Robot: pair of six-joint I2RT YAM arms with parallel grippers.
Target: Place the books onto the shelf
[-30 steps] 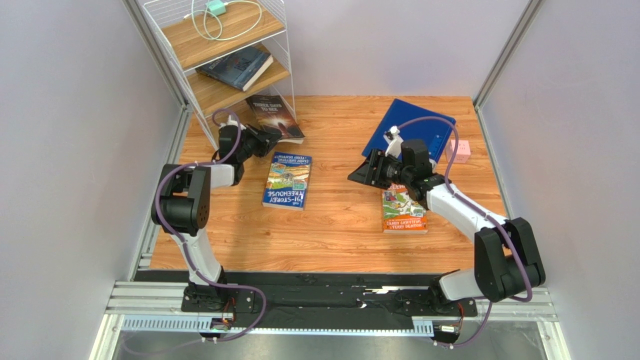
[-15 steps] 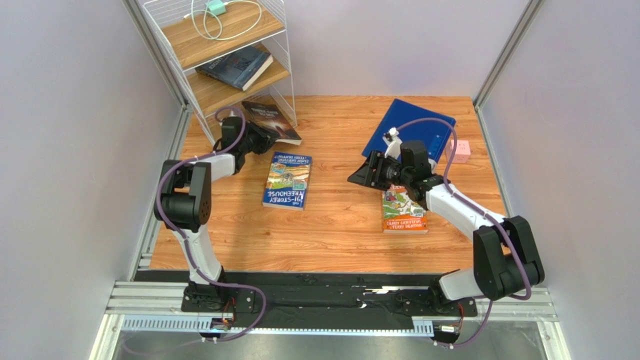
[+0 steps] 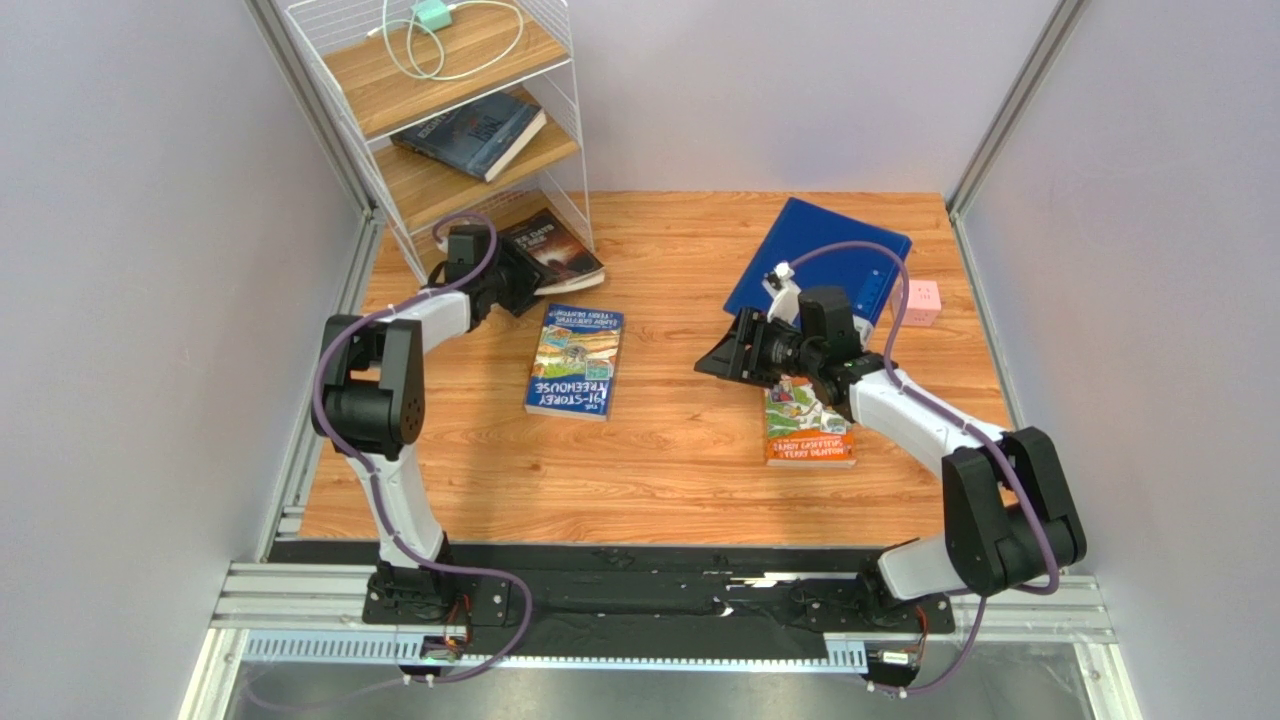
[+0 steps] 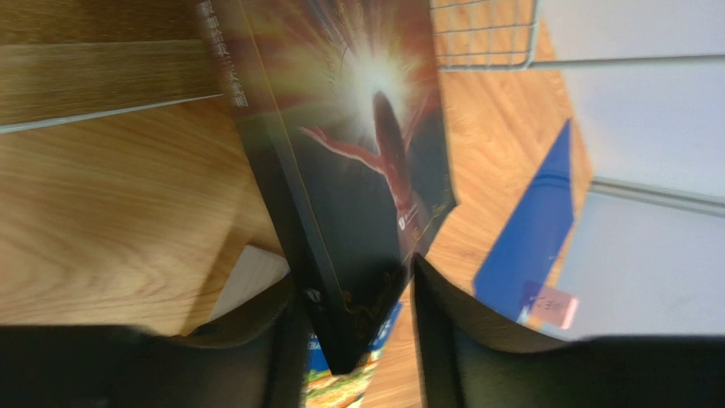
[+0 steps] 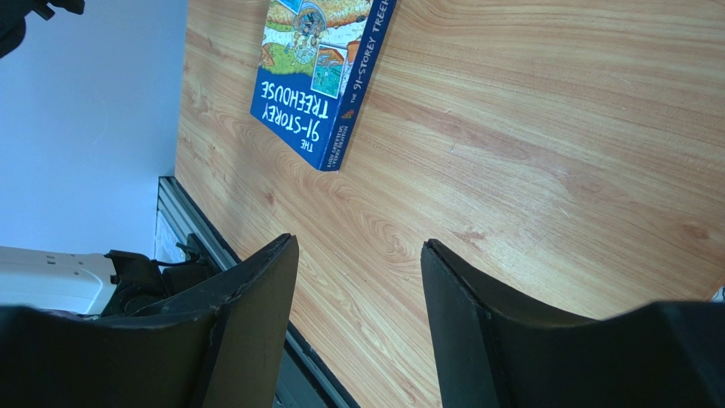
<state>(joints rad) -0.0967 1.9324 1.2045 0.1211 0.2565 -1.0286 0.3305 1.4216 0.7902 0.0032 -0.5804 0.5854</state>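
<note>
Next, I free the book's corner with my left gripper, then close the gripper and push the book's near edge (image 3: 574, 287), because the glowing-figure book's near end (image 3: 565, 264) sticks out past the bottom shelf.
A dark book with a glowing figure on its cover (image 3: 559, 252) (image 4: 357, 153) lies tilted, its far end in the bottom level of the white wire shelf (image 3: 451, 188) (image 4: 102, 76). My left gripper (image 3: 519, 276) (image 4: 353, 276) is open, and the book's near corner still sits between its fingers with gaps on both sides. Another dark book (image 3: 473, 135) lies on the middle shelf. A blue Treehouse book (image 3: 576, 360) (image 5: 319, 68) lies on the table. An orange Treehouse book (image 3: 807, 423) lies under the right arm. My right gripper (image 3: 721, 354) (image 5: 357, 246) hovers open and empty.
A large blue folder (image 3: 819, 255) (image 4: 528, 238) and a small pink block (image 3: 920, 300) lie at the back right. A white cable with a teal plug (image 3: 428, 23) is on the top shelf. Metal frame posts stand at the table's back corners.
The left arm has lowered the dark book, its far end in the shelf's bottom level, and its jaws have opened. The right arm has barely moved.
</note>
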